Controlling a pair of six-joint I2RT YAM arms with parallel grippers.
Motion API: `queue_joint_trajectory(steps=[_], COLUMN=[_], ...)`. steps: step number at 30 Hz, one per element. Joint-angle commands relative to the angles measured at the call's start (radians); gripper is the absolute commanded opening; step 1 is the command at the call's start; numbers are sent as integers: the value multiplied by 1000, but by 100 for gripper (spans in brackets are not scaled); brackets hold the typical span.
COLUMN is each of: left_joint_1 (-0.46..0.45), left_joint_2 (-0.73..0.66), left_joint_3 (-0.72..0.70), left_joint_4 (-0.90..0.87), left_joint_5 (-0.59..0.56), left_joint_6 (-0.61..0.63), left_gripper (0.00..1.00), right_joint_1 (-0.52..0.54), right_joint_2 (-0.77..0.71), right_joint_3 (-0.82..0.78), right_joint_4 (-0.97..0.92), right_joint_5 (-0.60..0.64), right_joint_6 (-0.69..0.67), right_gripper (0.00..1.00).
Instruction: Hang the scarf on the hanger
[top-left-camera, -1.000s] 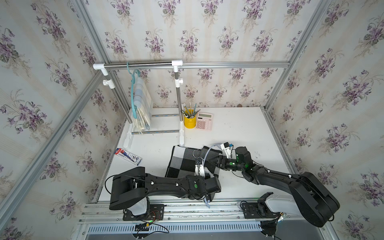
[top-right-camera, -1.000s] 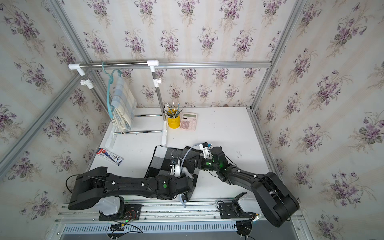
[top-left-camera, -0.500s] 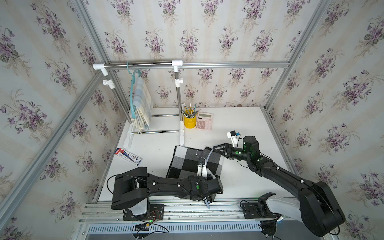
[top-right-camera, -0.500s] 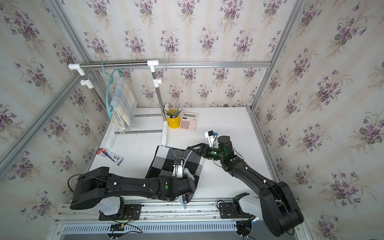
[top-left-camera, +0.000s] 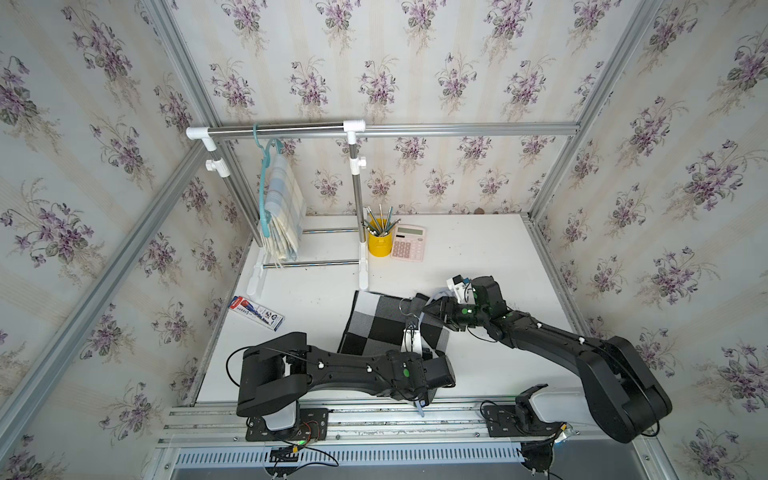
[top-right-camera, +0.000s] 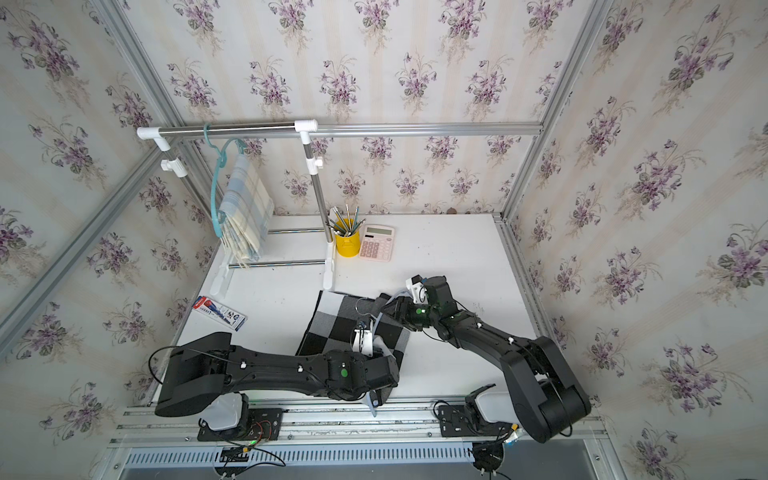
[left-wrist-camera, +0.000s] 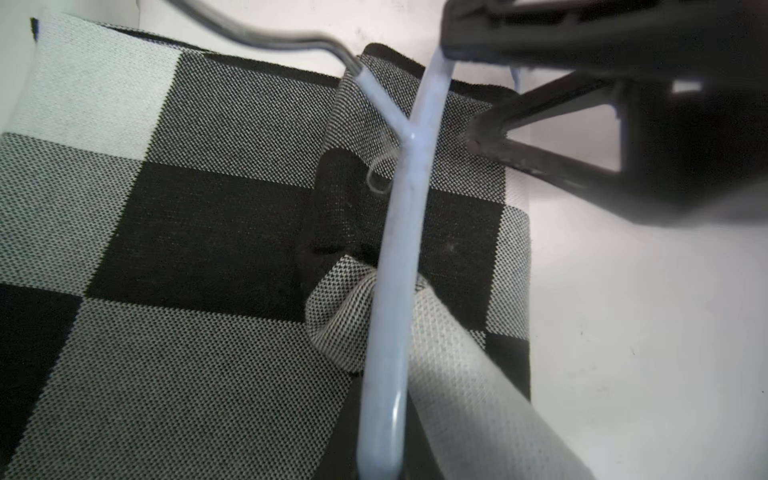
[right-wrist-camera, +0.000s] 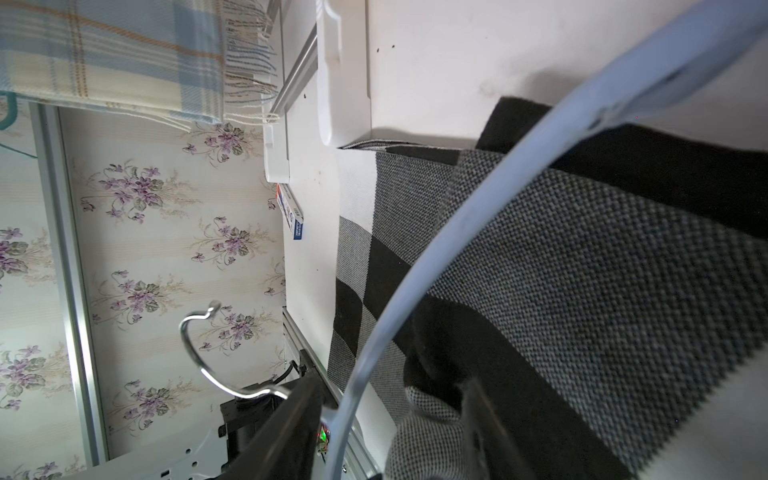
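My left gripper is holding the hanger's lower arm. Next, my right gripper grabs the hanger near its hook so that my left gripper is free for the scarf's bunched fold.
The black, grey and white checked scarf lies flat on the white table, with one fold bunched up beside the hanger. The pale blue hanger with a metal hook is held over the scarf's right part. My left gripper is shut on the hanger's lower arm. Above the scarf's far right corner my right gripper stands open. The hanger's other arm runs up to its fingers.
A clothes rack stands at the back left with a teal hanger and a plaid scarf on it. Beside its right post are a yellow pencil cup and a calculator. A small box lies at the left.
My right gripper lifted away to the back right, then came back down to the scarf's far right corner by the hanger. The left arm has hardly moved.
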Motion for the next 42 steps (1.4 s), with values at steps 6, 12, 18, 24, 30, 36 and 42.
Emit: queue_joint_trajectory(steps=[6,12,18,24,30,36,42], left_joint_1=[-11,-25,-34,-59,-67,140,325], left_joint_2=[6,-32,-90,-246,-506,-562,-339], left_joint_3=[24,-10,-60,-94,-252,-355,-338], left_joint_4=[-32,46,149,175,127,270,515], left_joint_5=[-6,-1,63,204,151,415,742], left_joint_6=[34,112,227,363,250,294,320], left_gripper=[0,9,50,66,70,79,79], right_joint_1=[30,29,1,-66,-120,-129,-135], right_joint_2=[90,114,109,100,58,50,65], right_joint_3=[23,1,-31,-79,-156,-226,-292], right_joint_4=[163,254,333,429,516,622,744], right_joint_5=[5,-61,-120,-229,-331,-377,-401], right_joint_6=[69,97,121,151,167,191,232], right_gripper=[34,3,0,0,0,0,0])
